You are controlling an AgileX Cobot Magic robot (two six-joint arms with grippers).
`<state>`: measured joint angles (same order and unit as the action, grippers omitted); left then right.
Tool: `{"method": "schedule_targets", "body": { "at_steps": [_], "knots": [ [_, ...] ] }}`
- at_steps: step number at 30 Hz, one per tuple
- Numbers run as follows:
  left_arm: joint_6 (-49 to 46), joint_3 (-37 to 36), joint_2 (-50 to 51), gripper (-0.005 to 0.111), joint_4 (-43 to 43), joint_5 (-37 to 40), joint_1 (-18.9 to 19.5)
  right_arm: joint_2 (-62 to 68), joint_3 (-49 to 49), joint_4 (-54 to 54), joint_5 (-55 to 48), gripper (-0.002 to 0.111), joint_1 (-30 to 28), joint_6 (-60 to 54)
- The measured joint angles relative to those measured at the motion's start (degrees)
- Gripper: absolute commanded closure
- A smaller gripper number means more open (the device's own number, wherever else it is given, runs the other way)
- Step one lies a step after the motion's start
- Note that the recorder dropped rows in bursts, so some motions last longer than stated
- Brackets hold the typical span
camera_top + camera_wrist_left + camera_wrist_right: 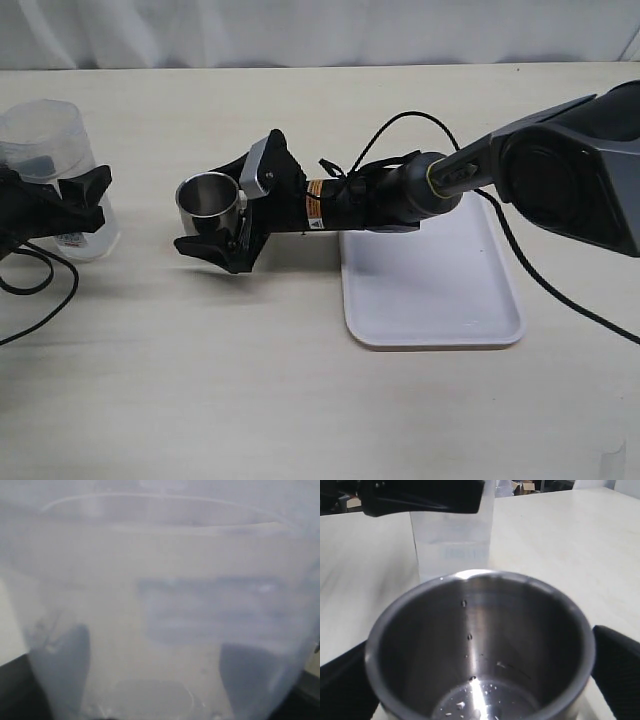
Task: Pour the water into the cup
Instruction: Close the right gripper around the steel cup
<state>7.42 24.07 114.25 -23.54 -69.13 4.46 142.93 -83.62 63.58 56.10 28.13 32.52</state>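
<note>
The steel cup [210, 204] has only scattered droplets on its wet bottom [472, 702], so the water should stay under the steel cup's rim when the robot pours from the clear plastic cup.
The steel cup [208, 203] stands upright on the table left of centre. My right gripper [240, 205] has one finger on each side of it and is still open around it. In the right wrist view the steel cup [480, 630] fills the frame, with droplets on its inner wall and wet bottom, between my right gripper's [480, 680] black fingers [345, 680]. The clear plastic cup [42, 145] stands at the far left, held by my left gripper [70, 200]. It shows behind the steel cup [452, 540]. Its water is hard to make out. The clear plastic cup fills the blurred left wrist view, between my left gripper's [157, 675] fingers [65, 670].
A flat white tray [430, 290] lies on the table right of the steel cup, under my right arm [560, 160]. A black cable [40, 290] loops on the table at the front left. The table's far edge meets a white backdrop.
</note>
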Motion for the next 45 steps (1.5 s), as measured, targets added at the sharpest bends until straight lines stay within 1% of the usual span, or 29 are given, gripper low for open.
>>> {"method": "schedule_targets", "body": {
  "at_steps": [10, 13, 18, 28, 35, 37, 40, 43, 45],
  "knots": [
    [0.00, 0.00, 0.00, 0.107, -0.50, 0.00, 0.00, 0.00, 0.00, -0.59, -0.29, -0.001, 0.30, 0.00],
    [0.00, 0.00, 0.00, 0.107, -0.61, 0.00, 0.00, 0.00, 0.00, -1.01, -2.06, -0.001, 1.27, 0.10],
    [0.00, 0.00, 0.00, 0.107, -0.83, 0.00, 0.00, 0.02, 0.00, -2.16, -2.17, -0.001, 2.81, 0.10],
    [0.00, 0.00, 0.00, 0.107, -0.83, 0.00, 0.00, 0.02, 0.00, -4.49, -2.63, -0.001, 2.78, 0.10],
    [0.00, 0.00, 0.00, 0.107, -1.15, 0.00, 0.00, 0.02, 0.00, -4.49, -6.23, 0.000, 2.78, 0.10],
    [0.00, 0.00, 0.00, 0.107, -1.18, 0.00, 0.00, 0.02, 0.00, -4.49, -6.86, 0.003, 2.78, 0.10],
    [0.00, 0.00, 0.00, 0.107, -1.28, 0.00, 0.00, 0.02, 0.00, -4.49, -7.08, 0.016, 2.78, 0.10],
    [0.00, 0.00, 0.00, 0.107, -1.28, 0.00, 0.00, 0.02, 0.00, -3.71, -7.08, 0.040, 2.78, 0.10],
    [0.00, 0.00, 0.00, 0.107, -1.28, 0.00, 0.00, 0.02, 0.00, -3.32, -7.08, 0.061, 2.78, 0.10]
  ]
}}
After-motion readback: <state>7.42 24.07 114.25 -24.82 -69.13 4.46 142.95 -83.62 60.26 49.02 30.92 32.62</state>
